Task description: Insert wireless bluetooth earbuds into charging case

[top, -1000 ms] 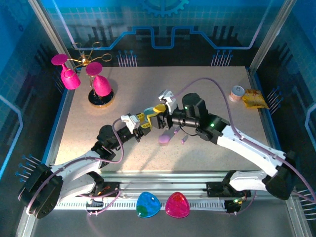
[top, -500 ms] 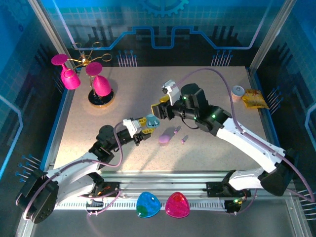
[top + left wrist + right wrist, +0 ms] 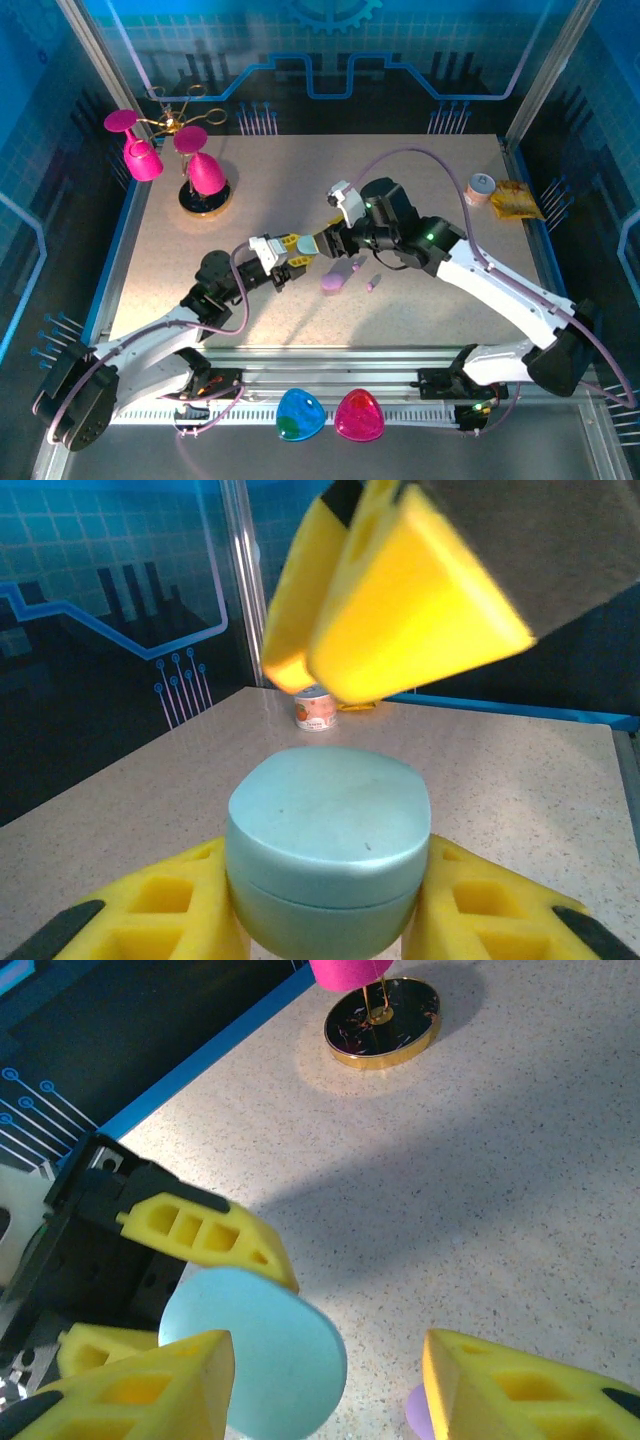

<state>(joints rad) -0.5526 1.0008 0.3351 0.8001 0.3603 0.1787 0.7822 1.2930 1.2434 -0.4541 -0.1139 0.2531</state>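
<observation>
The robot's left gripper is full with the closed pale blue charging case (image 3: 307,245), so its right gripper should take that case and put it aside before the robot handles the purple case (image 3: 332,281).
My left gripper (image 3: 328,922) is shut on a pale blue charging case (image 3: 330,830), lid closed, held between both yellow fingers above the table. In the top view the left gripper (image 3: 290,255) sits mid-table. My right gripper (image 3: 330,1390) is open right over that charging case (image 3: 262,1355); one of its fingers (image 3: 140,1390) overlaps the case's edge. From the left wrist, the right gripper's fingers (image 3: 400,610) hang just above the lid. A purple case (image 3: 332,283) lies on the table, with two small purple earbuds (image 3: 357,265) beside it.
A gold stand with pink cups (image 3: 195,175) stands at the back left, its base (image 3: 382,1022) ahead of the right wrist. A small jar (image 3: 481,187) and a yellow packet (image 3: 516,200) lie back right. Blue (image 3: 300,414) and pink (image 3: 359,415) cases rest on the front rail.
The right gripper rose away, then came back down close over the blue case in the left gripper. The left gripper kept its grip and barely shifted.
</observation>
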